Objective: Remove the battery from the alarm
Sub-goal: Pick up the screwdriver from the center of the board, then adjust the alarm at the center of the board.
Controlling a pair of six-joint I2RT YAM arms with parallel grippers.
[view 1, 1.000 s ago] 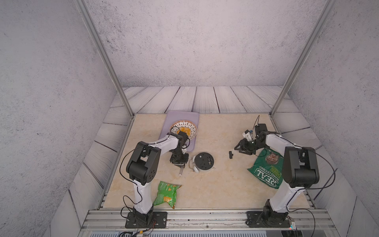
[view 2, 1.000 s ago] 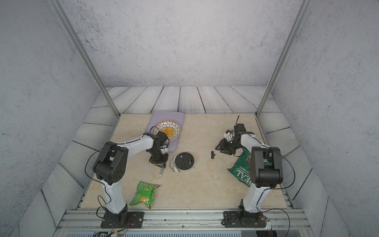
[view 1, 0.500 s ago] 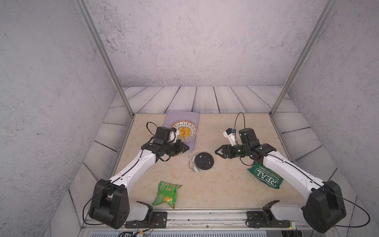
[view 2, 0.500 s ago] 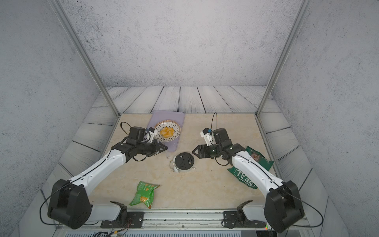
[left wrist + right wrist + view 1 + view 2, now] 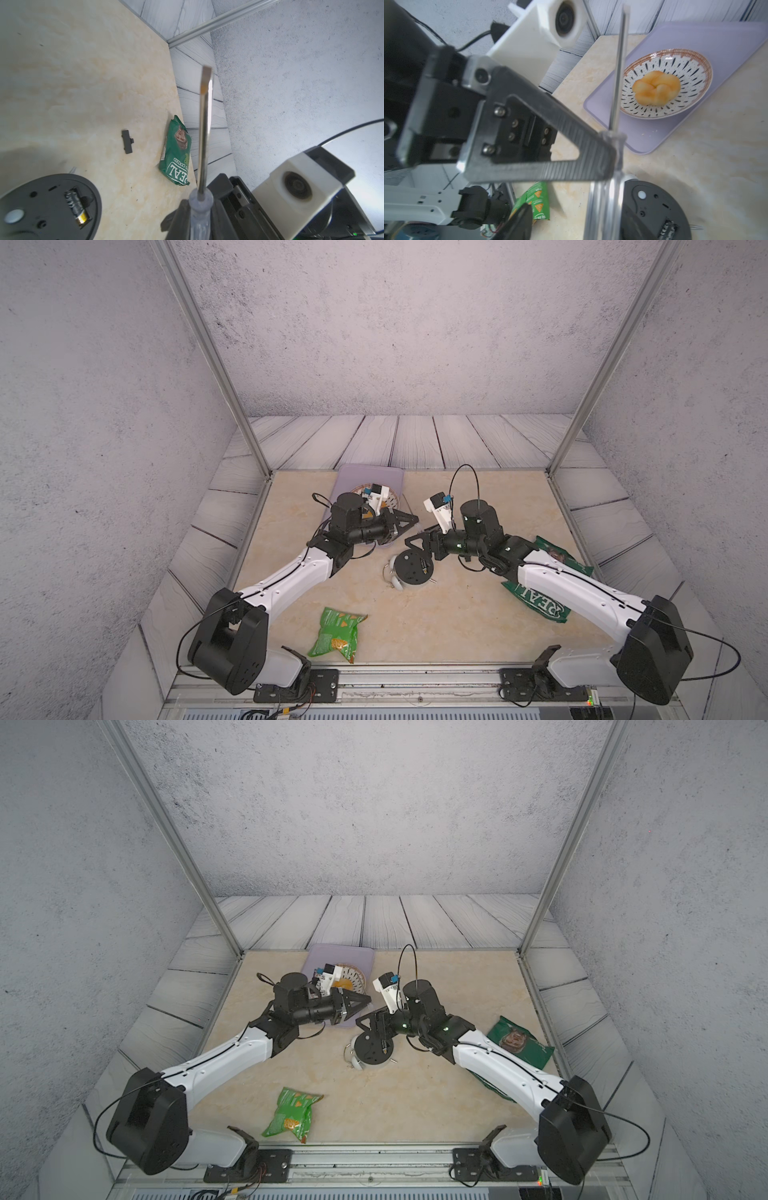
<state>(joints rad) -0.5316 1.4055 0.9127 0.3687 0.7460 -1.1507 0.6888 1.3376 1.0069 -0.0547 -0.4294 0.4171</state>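
The alarm (image 5: 410, 569) lies loose and my left gripper is handing the screwdriver to my right gripper, so my left gripper should steady the alarm next while my right gripper pries out the battery (image 5: 425, 565).
The alarm (image 5: 413, 569) (image 5: 374, 1048) lies face down on the table, its black round back up. Its compartment is uncovered and the battery (image 5: 78, 209) (image 5: 668, 228) sits inside. My left gripper (image 5: 409, 519) (image 5: 200, 207) hovers above and behind the alarm, shut on the clear handle of a screwdriver (image 5: 204, 124) (image 5: 617, 83). My right gripper (image 5: 415, 543) (image 5: 571, 224) faces it just over the alarm, open. One of its fingers (image 5: 519, 222) stands well apart from the handle, which passes between the jaws.
A small black battery cover (image 5: 127, 142) lies on the table right of the alarm. A patterned bowl (image 5: 664, 62) with a bun sits on a lilac mat behind. A light green snack bag (image 5: 336, 632) lies near the front, a dark green bag (image 5: 540, 605) under the right arm.
Both arms have reached out and risen, and the grippers now meet above the alarm. The left one has lifted the screwdriver off the table. The right one has left the cover.
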